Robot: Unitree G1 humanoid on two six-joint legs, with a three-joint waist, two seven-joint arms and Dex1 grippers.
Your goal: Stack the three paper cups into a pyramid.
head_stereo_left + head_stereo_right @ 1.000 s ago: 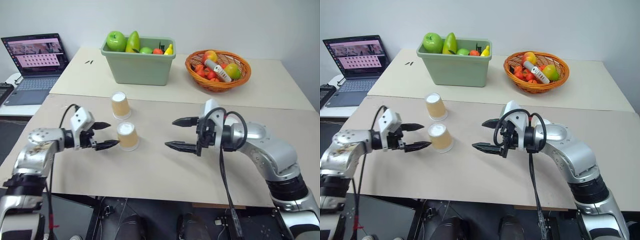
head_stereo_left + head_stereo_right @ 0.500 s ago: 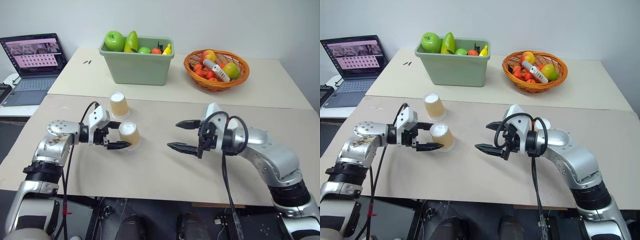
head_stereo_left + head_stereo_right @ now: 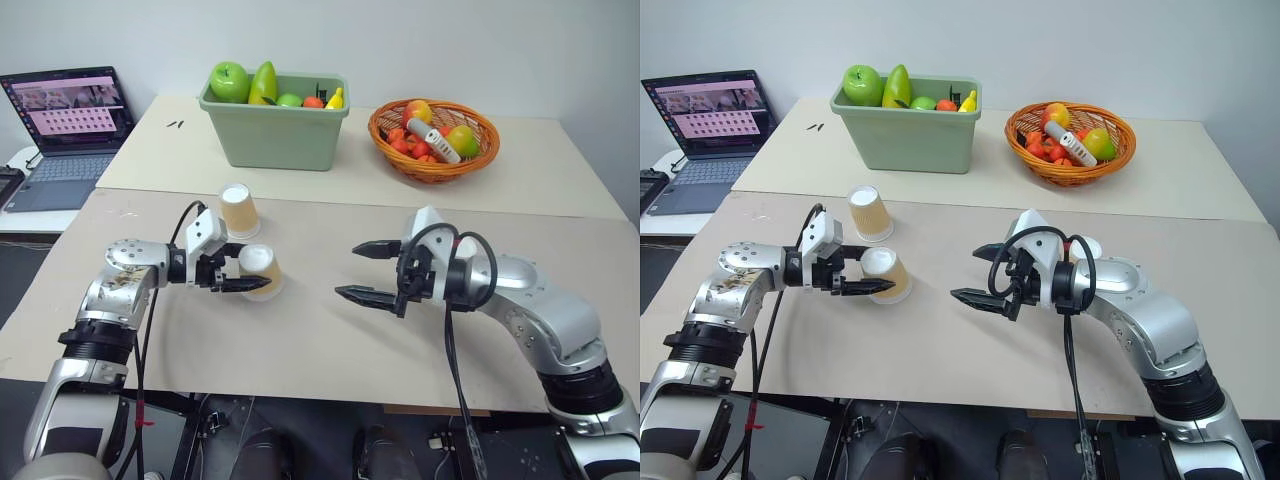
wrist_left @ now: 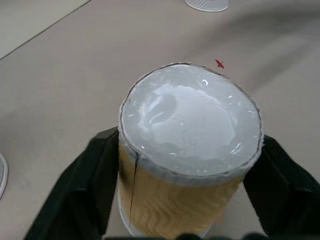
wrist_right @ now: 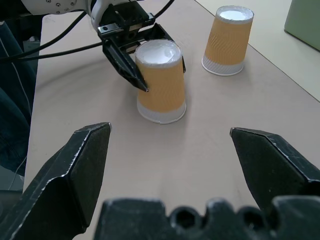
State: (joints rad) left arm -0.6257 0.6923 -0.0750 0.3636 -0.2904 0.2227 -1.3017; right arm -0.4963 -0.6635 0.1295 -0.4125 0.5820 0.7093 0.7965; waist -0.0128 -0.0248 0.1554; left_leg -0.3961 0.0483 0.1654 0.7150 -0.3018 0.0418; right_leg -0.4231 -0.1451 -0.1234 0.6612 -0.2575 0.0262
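My fingers are pressing on the near cup's tan side and it stays round. A paper cup should therefore keep its shape when I lift it with my right gripper.
Three tan-orange paper cups stand upside down on the beige table [image 3: 330,340]. The near cup [image 3: 262,272] sits between the black fingers [image 4: 92,172] of my left gripper [image 3: 252,266], which press on both of its walls; the gripper is shut on it. The far cup [image 3: 238,210] stands free just behind it, also seen in the right wrist view as the far cup [image 5: 227,40]. The third cup's white rim [image 4: 206,4] shows further off in the left wrist view. To the right of the near and far cups, above the table, my right gripper [image 3: 347,270] hangs open and points at the near cup [image 5: 161,82].
At the back of the table stand a green bin [image 3: 275,140] with fruit and an orange basket [image 3: 436,172] with fruit. An open laptop [image 3: 70,110] sits at the far left.
My left gripper has moved right up to the near cup and closed its fingers on the cup's walls. The right gripper has stayed in place and open.
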